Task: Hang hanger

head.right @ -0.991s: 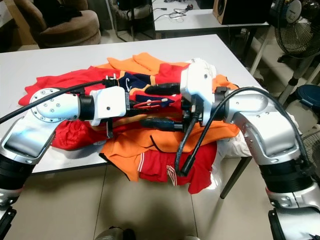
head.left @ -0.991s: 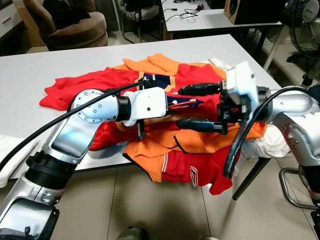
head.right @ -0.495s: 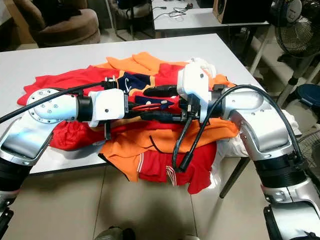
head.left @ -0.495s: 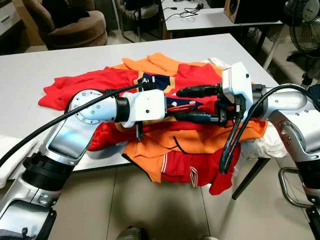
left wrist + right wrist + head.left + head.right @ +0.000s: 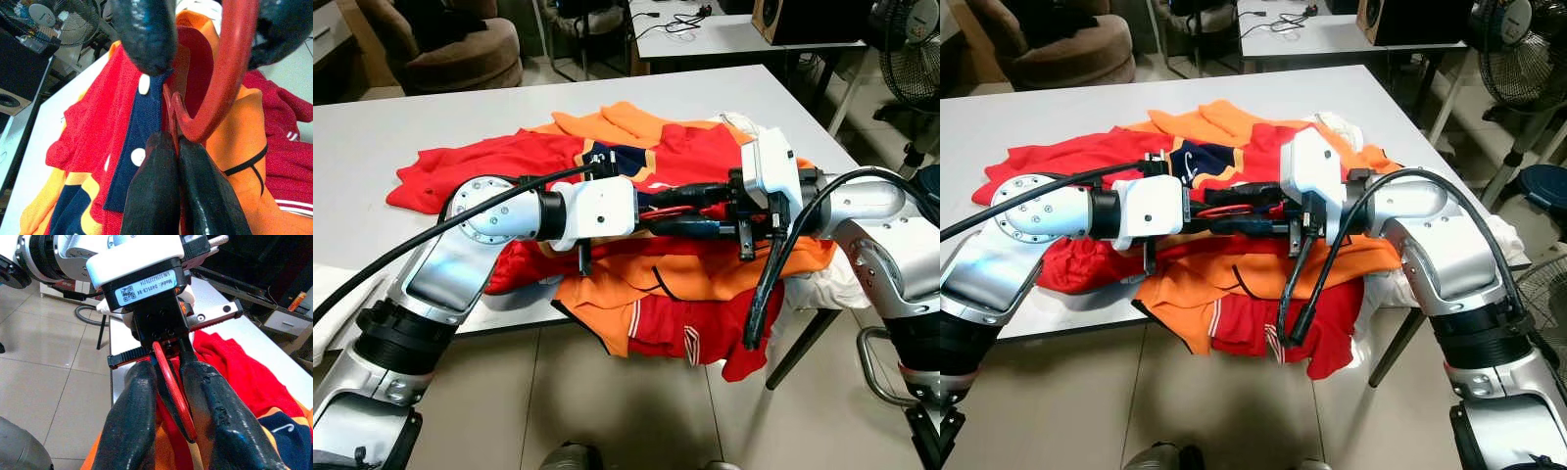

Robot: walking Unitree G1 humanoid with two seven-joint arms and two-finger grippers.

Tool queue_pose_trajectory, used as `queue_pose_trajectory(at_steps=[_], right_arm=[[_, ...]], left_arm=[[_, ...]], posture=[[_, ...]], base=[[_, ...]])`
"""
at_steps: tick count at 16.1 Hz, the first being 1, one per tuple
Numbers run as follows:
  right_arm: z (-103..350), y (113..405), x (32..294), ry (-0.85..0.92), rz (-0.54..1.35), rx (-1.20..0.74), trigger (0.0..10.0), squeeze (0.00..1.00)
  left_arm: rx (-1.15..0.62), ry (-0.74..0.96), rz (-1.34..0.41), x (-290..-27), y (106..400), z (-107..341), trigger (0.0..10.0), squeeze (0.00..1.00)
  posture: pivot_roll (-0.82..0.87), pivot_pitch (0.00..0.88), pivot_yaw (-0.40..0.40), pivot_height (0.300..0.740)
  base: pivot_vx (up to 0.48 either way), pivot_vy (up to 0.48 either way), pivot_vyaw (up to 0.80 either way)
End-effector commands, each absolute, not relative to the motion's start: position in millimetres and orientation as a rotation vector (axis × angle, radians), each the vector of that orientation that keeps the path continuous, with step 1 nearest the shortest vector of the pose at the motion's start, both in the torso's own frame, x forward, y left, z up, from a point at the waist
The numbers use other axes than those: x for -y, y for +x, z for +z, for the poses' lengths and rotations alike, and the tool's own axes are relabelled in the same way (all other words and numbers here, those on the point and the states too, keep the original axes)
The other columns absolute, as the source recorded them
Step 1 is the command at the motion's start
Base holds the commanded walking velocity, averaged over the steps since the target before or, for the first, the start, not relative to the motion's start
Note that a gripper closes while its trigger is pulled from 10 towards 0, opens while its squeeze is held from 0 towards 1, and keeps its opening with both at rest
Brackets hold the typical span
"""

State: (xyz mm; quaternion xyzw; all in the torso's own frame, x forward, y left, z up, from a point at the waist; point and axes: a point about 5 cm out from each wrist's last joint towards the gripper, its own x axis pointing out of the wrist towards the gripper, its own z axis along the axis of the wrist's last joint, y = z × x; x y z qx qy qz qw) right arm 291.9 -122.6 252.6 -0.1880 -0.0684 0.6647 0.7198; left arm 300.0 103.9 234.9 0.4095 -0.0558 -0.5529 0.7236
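My gripper will make the red shirt follow and hang down when it carries the hanger, since the hanger hook rises from the red shirt's orange-striped edge (image 5: 195, 455).
A red hanger hook (image 5: 230, 73) hangs between my two grippers above a pile of red and orange shirts (image 5: 685, 284) on the white table (image 5: 372, 147). My left gripper (image 5: 171, 142) reaches in from the left and is shut on a thin red part of the hanger. My right gripper (image 5: 168, 367) faces it from the right, open with a narrow gap. Its fingers (image 5: 132, 431) lie on either side of the hook (image 5: 173, 401). The rest of the hanger is hidden behind the grippers and cloth.
The shirts spill over the table's near edge towards the tiled floor (image 5: 607, 411). Behind the table stand a brown armchair (image 5: 450, 39), a second table with cables (image 5: 705, 34), a speaker (image 5: 803, 15) and a fan (image 5: 911, 59) at the right.
My right gripper has slid left towards the left gripper, and its fingers have drawn closer together around the hook. The left arm has stayed in place.
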Motion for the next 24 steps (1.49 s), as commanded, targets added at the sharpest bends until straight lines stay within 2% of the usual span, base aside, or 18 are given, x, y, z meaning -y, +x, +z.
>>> queue_pose_trajectory(at_steps=[1,14,15,16,24], right_arm=[[255,289,120,-0.435,1.487,0.172,0.0,0.0],[260,283,121,-0.431,1.504,0.189,0.0,0.0],[260,283,122,-0.431,1.504,0.187,0.0,0.0],[259,283,123,-0.433,1.502,0.185,0.0,0.0],[256,293,133,-0.449,1.409,0.175,0.0,0.0]], left_arm=[[0.152,0.919,-1.249,-101,294,238,10.0,0.0],[0.161,0.906,-1.248,-102,296,236,10.0,0.0],[0.155,0.883,-1.252,-102,297,237,10.0,0.22],[0.15,0.837,-1.256,-102,297,238,10.0,1.0],[0.149,0.804,-1.294,-117,289,247,10.0,1.0]], posture=[[-0.15,0.062,0.071,0.74],[-0.16,0.059,0.078,0.74],[-0.16,0.06,0.078,0.74],[-0.16,0.058,0.078,0.74],[-0.15,0.053,0.079,0.74]], base=[[0.0,0.0,0.0],[0.0,0.0,0.0],[0.0,0.0,0.0],[0.0,0.0,0.0],[0.0,0.0,0.0]])
